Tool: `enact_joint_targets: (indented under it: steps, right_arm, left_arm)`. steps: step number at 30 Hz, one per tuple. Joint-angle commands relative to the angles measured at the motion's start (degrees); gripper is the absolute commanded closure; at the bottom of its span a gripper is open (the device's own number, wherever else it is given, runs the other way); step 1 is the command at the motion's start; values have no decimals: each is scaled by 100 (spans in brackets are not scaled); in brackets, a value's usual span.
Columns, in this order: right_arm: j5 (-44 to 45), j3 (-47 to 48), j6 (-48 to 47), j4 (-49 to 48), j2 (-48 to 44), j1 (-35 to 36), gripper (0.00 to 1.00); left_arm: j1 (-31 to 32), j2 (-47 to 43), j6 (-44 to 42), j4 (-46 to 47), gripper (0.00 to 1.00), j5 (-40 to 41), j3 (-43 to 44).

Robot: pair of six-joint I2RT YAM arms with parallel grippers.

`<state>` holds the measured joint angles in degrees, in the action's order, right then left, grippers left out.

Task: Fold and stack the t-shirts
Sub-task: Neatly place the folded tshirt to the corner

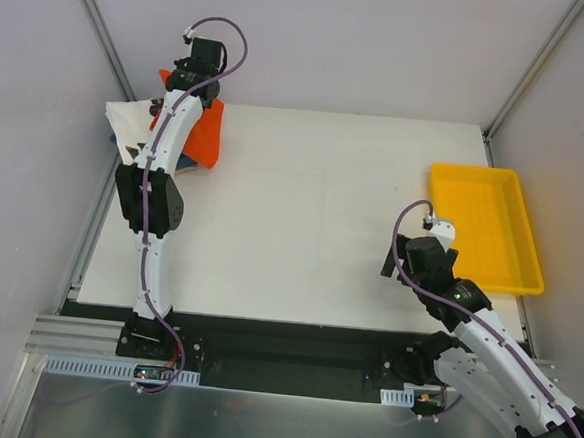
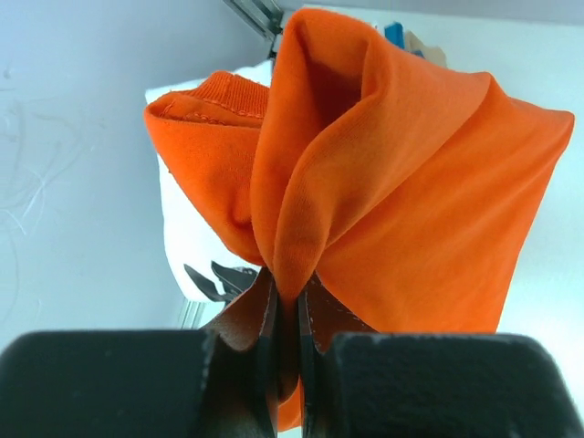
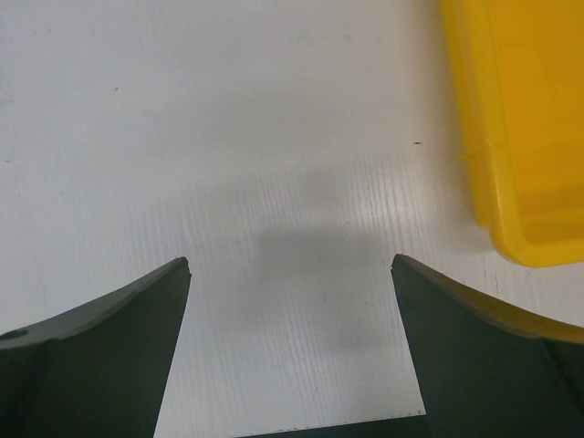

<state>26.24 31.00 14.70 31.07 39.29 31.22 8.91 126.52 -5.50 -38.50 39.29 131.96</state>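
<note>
I keep moving my left gripper toward the uncovered white t-shirt (image 1: 128,122) and let go over it, as the orange-red t-shirt (image 1: 205,138) is hanging folded above the pile.
My left gripper (image 1: 193,84) reaches to the table's far left corner and is shut on a bunched fold of the orange-red t-shirt (image 1: 208,133). In the left wrist view the gripper (image 2: 289,306) pinches the cloth, and the orange-red t-shirt (image 2: 411,201) hangs lifted from it, its ribbed collar at the left. Behind it lies the white t-shirt with black prints (image 2: 187,246), which also shows in the top view (image 1: 128,125). Slivers of the blue t-shirt (image 2: 394,35) and the tan t-shirt (image 2: 424,47) peek out behind. My right gripper (image 3: 290,274) is open and empty above the bare table.
The shallow yellow tray (image 1: 487,228) stands empty at the table's right edge; its corner shows in the right wrist view (image 3: 511,137). White walls with metal frame posts close in the far left corner around the shirt pile.
</note>
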Motion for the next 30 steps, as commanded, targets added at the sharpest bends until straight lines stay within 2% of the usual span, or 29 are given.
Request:
enact_joint_targets:
  steps: [1, 16, 27, 28, 30]
  right_arm:
    - [30, 72, -64, -163, 70, 7, 3]
    - [232, 248, -116, -110, 527, 15, 3]
    - [276, 336, -143, -84, 782, 7, 3]
    - [276, 354, -151, -75, 782, 7, 3]
    - [276, 371, -160, -75, 826, 7, 3]
  left_arm:
    - [-222, -356, 57, 352, 100, 18, 418]
    - [-1163, -347, 901, 598, 100, -202, 146]
    - [-1321, 83, 945, 739, 99, 535, 75]
    - [-1330, 83, 963, 756, 81, 553, 75]
    - [-1348, 84, 971, 765, 57, 658, 40]
